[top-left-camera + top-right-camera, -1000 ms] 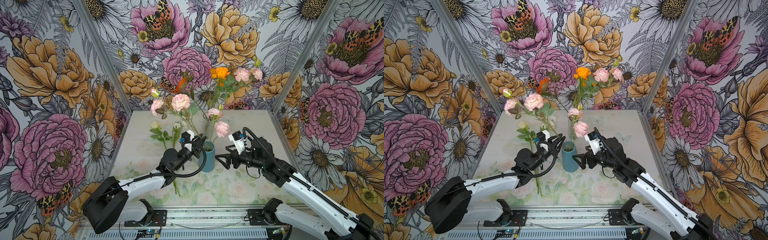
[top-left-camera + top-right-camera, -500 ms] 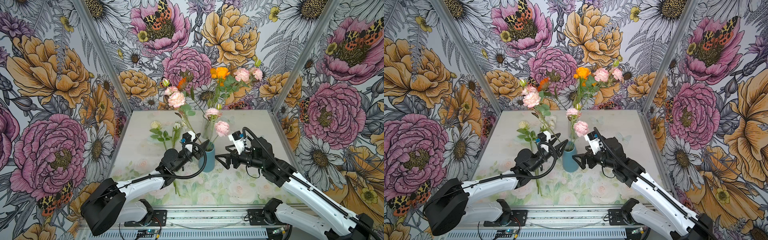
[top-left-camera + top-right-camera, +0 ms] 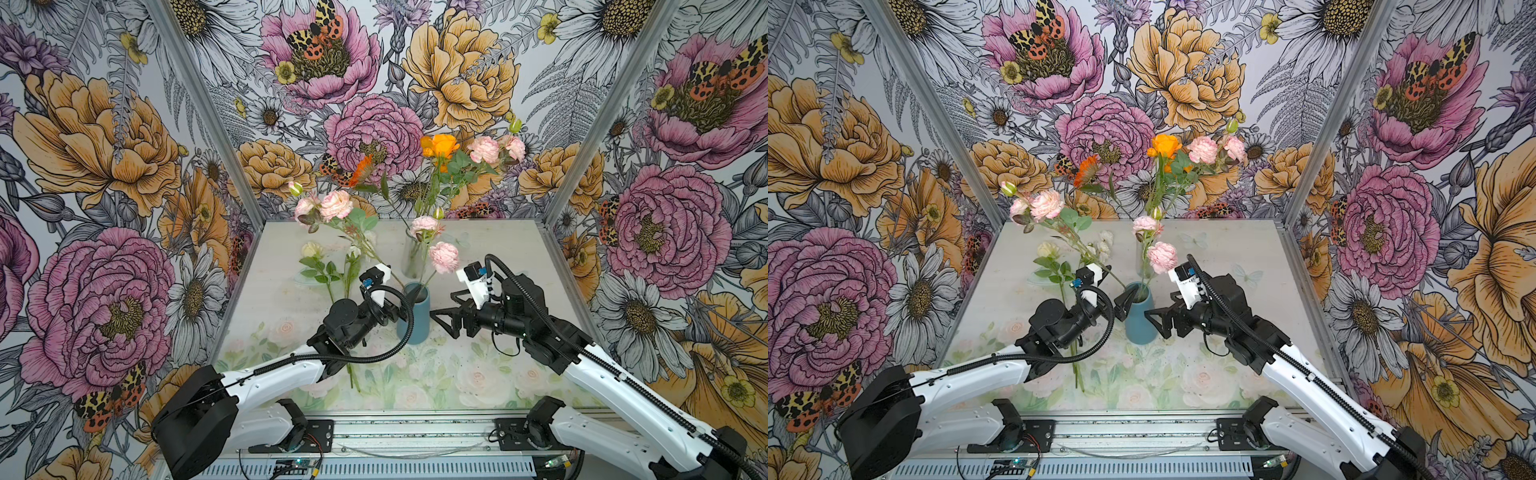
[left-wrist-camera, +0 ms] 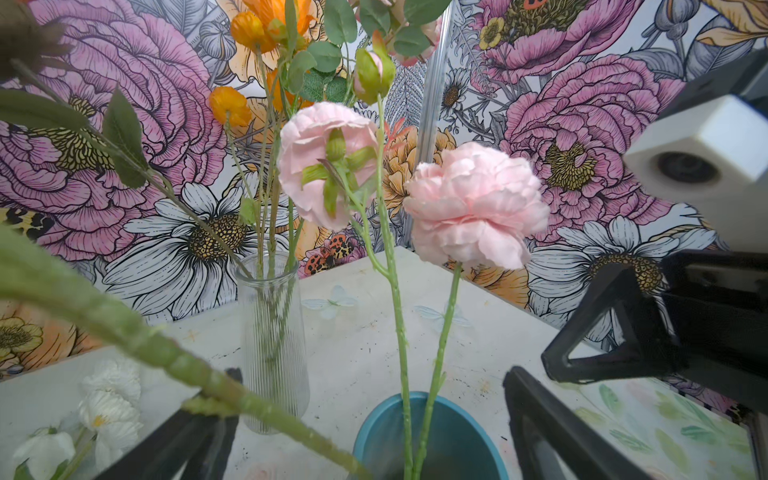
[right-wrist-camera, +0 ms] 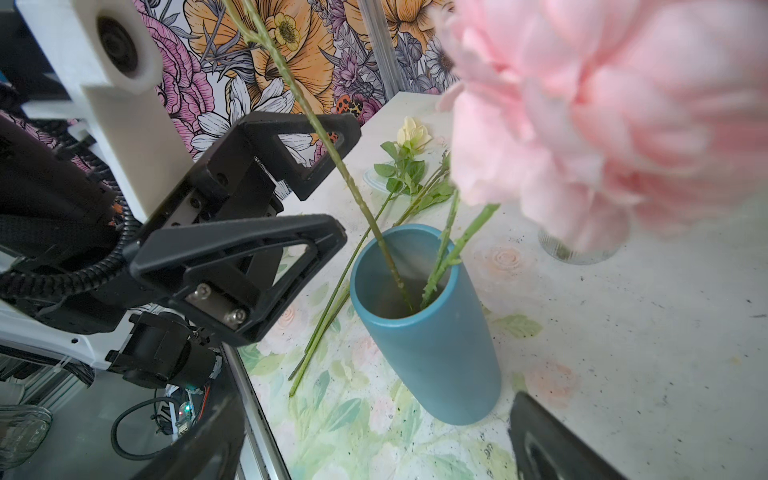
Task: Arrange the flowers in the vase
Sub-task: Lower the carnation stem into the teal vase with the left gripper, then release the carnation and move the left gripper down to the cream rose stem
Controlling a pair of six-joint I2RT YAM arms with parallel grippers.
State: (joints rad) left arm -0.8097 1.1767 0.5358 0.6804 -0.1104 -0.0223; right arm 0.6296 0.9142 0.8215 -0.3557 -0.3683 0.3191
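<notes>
The leaning stem's end (image 5: 409, 307) is inside the blue vase, so the robot's left gripper should go on to the cream-yellow rose and close on its stem (image 3: 331, 293) below its leaves.
The blue vase (image 3: 413, 316) (image 3: 1140, 320) (image 5: 436, 353) stands mid-table and holds three stems. Two upright flowers carry pale pink blooms (image 3: 444, 257) (image 4: 473, 208). A third pink-bloomed stem (image 3: 336, 204) (image 3: 1047, 204) leans left out of the rim. My left gripper (image 3: 405, 303) (image 3: 1123, 305) (image 4: 370, 436) is open at the rim, its fingers (image 5: 249, 266) on either side of that leaning stem without pinching it. On the vase's right, my right gripper (image 3: 446, 311) (image 3: 1163, 309) (image 5: 374, 449) stands open and empty. A cream-yellow rose (image 3: 311, 249) (image 5: 411, 133) and white flowers (image 3: 353, 251) lie on the table behind my left arm.
A clear ribbed glass vase (image 3: 413, 259) (image 4: 272, 345) stands behind the blue one with orange blooms (image 3: 439, 145) and pink ones (image 3: 484, 149). Flowered walls close in the table on three sides. The stems lying on the table (image 3: 351, 365) run under my left arm.
My left jaws have opened off the leaning pink stem, which now rests in the blue vase; its blooms swayed and settled leaning left. The right arm has not moved.
</notes>
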